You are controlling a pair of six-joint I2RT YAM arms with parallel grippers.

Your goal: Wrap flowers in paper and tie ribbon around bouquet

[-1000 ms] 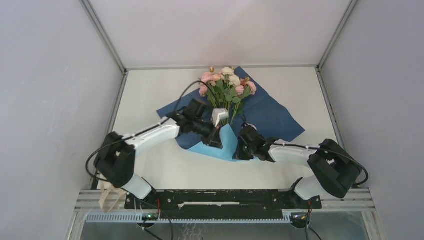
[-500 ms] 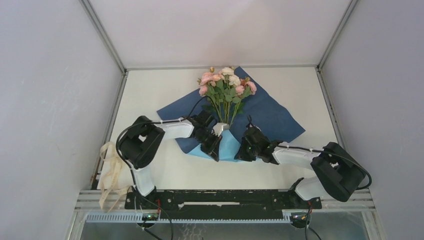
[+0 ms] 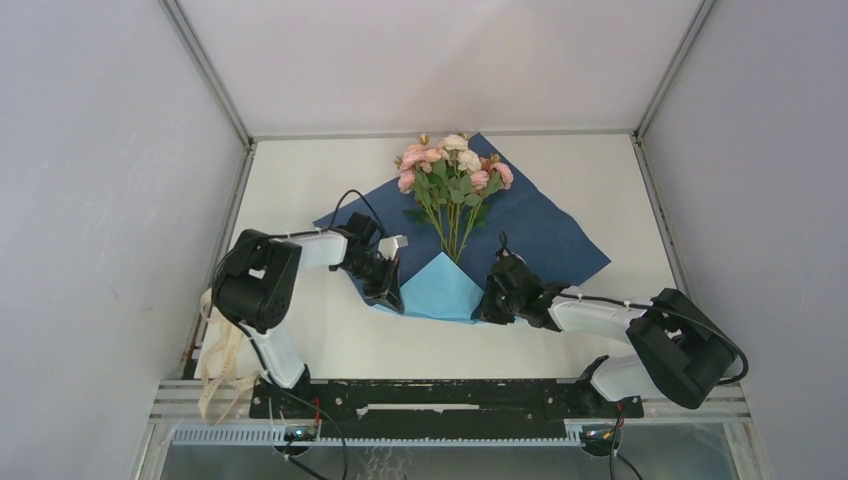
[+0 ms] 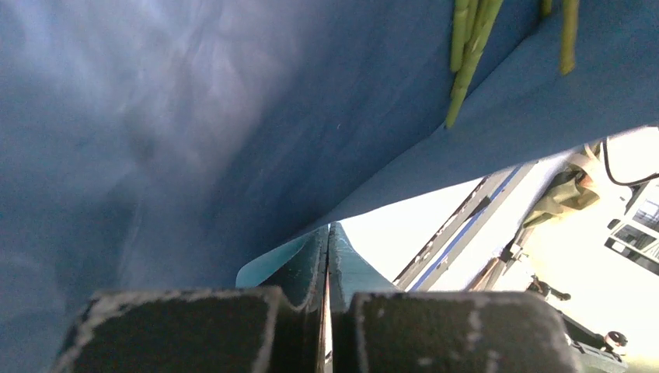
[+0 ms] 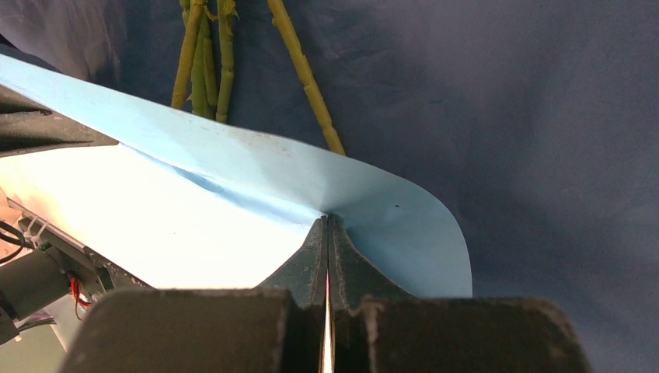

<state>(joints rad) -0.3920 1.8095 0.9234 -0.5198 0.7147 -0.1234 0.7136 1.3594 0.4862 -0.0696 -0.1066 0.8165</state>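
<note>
The light-blue flap lies loose over the stem ends (image 3: 446, 261), so next my left gripper pins the flap's middle (image 3: 450, 287) before my right gripper folds the paper's side over.
The flowers (image 3: 452, 170) lie on the dark blue paper (image 3: 545, 235), heads toward the back. The paper's near corner is folded up into a light-blue triangle (image 3: 437, 288) covering the stem ends. My left gripper (image 3: 392, 295) is at the fold's left end. In the left wrist view it (image 4: 327, 228) is shut, with the paper's edge (image 4: 264, 268) running into its tips and the stems (image 4: 465, 62) above. At the fold's right end, my right gripper (image 3: 487, 305) is shut on the light-blue flap (image 5: 256, 186), which puckers at its tips (image 5: 327, 217). The cream ribbon (image 3: 218, 350) hangs at the near left.
White booth walls close in the table (image 3: 300, 180) at left, right and back. The ribbon drapes over the near-left table corner beside the left arm's base (image 3: 275, 360). A black rail (image 3: 430, 400) runs along the near edge between the two arm bases.
My left gripper has moved from over the stem ends down and left to the fold's left end. The raised light-blue flap now lies flat as a triangle. The right gripper barely shifted.
</note>
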